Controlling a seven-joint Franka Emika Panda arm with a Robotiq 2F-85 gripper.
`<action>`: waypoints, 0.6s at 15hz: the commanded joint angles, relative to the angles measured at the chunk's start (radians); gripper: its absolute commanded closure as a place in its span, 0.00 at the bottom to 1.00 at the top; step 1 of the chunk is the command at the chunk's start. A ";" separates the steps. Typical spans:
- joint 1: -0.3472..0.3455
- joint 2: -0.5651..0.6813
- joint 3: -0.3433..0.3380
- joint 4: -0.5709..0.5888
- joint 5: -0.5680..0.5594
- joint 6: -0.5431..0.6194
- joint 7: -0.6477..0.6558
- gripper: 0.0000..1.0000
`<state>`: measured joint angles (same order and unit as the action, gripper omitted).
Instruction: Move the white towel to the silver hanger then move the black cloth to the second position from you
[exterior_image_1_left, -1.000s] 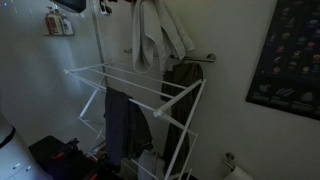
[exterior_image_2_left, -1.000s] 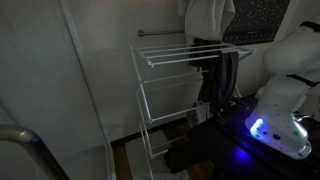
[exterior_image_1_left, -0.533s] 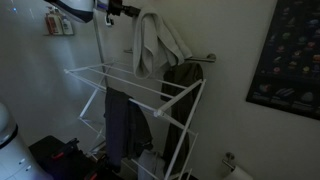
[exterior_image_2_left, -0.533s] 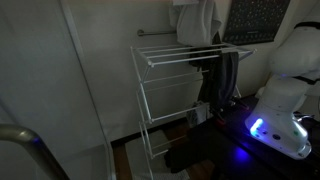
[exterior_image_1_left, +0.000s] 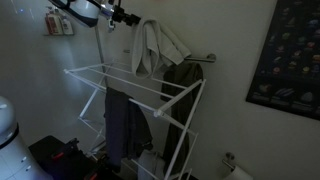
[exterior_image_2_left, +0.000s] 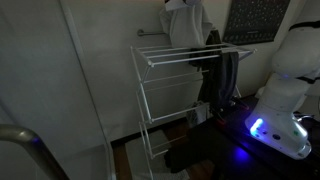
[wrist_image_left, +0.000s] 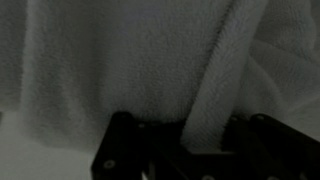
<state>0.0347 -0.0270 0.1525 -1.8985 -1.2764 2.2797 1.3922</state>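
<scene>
I should use my gripper to pull the towel back toward the silver hanger's clear end before opening it, because the white towel hangs bunched (exterior_image_2_left: 187, 29) close to the dark olive-green cloth.
The white towel (exterior_image_1_left: 158, 45) hangs bunched from my gripper (exterior_image_1_left: 127, 17) at the top of an exterior view, above the white drying rack (exterior_image_1_left: 120, 78). It also shows in an exterior view (exterior_image_2_left: 187, 25), close to the wall. In the wrist view the gripper (wrist_image_left: 205, 138) is shut on a thick fold of the towel (wrist_image_left: 120, 60). The silver hanger (exterior_image_1_left: 204, 57) runs along the wall behind the towel, and its other end shows in an exterior view (exterior_image_2_left: 150, 32). The black cloth (exterior_image_1_left: 124, 125) hangs limp from a front rail of the rack.
A dark olive-green cloth (exterior_image_1_left: 183, 88) hangs at the back of the rack, under the hanger. Dark cloths (exterior_image_2_left: 225, 75) hang on the rack's far side. The robot base (exterior_image_2_left: 285, 95) stands beside the rack. A dark poster (exterior_image_1_left: 290, 50) is on the wall.
The arm has come into view at the top. The towel has come down a little and moved sideways toward the wall and the silver hanger. The cloths on the rack have not moved.
</scene>
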 joint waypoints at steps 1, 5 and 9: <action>0.041 0.079 -0.009 0.142 0.052 0.018 -0.207 1.00; 0.062 0.138 0.004 0.234 0.181 0.043 -0.490 1.00; 0.076 0.165 0.008 0.265 0.388 0.057 -0.789 1.00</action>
<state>0.0996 0.1066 0.1639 -1.6912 -0.9947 2.3077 0.7987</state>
